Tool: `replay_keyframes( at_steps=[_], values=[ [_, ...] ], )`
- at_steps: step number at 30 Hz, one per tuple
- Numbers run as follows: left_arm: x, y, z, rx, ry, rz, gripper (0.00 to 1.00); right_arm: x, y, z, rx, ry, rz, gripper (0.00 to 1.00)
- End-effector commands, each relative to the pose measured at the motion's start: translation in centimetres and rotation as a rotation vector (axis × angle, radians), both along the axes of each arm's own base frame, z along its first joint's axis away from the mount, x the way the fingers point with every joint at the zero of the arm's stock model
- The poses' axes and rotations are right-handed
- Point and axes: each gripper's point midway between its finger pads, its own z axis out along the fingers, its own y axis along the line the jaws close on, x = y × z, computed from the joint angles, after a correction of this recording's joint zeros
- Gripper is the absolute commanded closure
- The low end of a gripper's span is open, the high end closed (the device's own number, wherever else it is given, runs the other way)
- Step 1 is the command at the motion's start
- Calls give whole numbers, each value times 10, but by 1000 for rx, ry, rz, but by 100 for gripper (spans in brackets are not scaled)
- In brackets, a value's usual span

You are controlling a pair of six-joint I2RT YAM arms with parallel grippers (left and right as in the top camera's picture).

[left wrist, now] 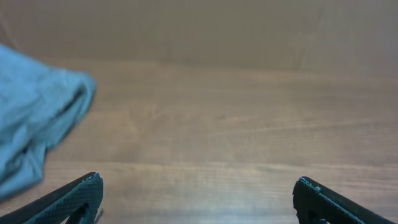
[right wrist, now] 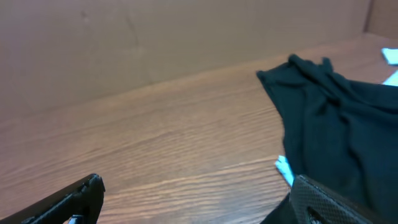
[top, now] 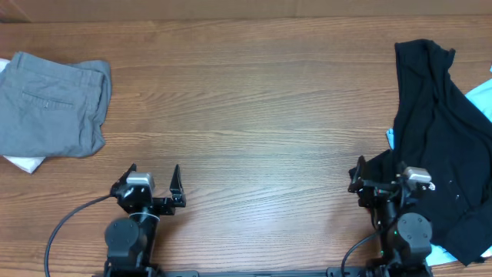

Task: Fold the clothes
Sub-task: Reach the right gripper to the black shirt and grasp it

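Note:
The crumpled black shirt (top: 440,142) lies far from the left gripper, so the robot's right gripper should drag it to the open middle of the table (top: 250,123) before both grippers work on it.
A crumpled black shirt (top: 438,123) lies at the right side of the table, over a light blue T-shirt (top: 483,100) that shows only at its edges. The black shirt also shows in the right wrist view (right wrist: 336,118), with a bit of light blue (right wrist: 283,168) under it. My right gripper (top: 378,175) is open and empty at the black shirt's near left edge, its right finger above the cloth. My left gripper (top: 154,178) is open and empty over bare wood at the front left (left wrist: 198,190).
A folded grey pair of trousers (top: 50,104) lies at the far left on something white (top: 23,162); it shows in the left wrist view (left wrist: 34,124). A brown wall runs along the table's back edge (top: 246,9).

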Motion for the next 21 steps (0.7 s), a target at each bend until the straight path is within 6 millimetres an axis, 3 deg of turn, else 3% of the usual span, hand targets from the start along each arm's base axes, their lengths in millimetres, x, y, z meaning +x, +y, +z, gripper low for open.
replay_keyframes(
  at_steps=[1,6,11,15,21],
  values=[
    [1,0,35,-31,6,6,0,-2,-10,34,33,-16,-63,0],
    [9,0,48,-25,131,8,0,0,-16,29,91,176,-126,0],
    [19,-1,43,-16,317,10,0,9,-16,15,50,417,-147,0],
    [26,-6,34,-20,445,-11,0,20,-13,-10,25,618,-143,0],
    [32,-14,13,-39,551,-51,0,28,7,-67,57,865,-60,0]
  ],
)
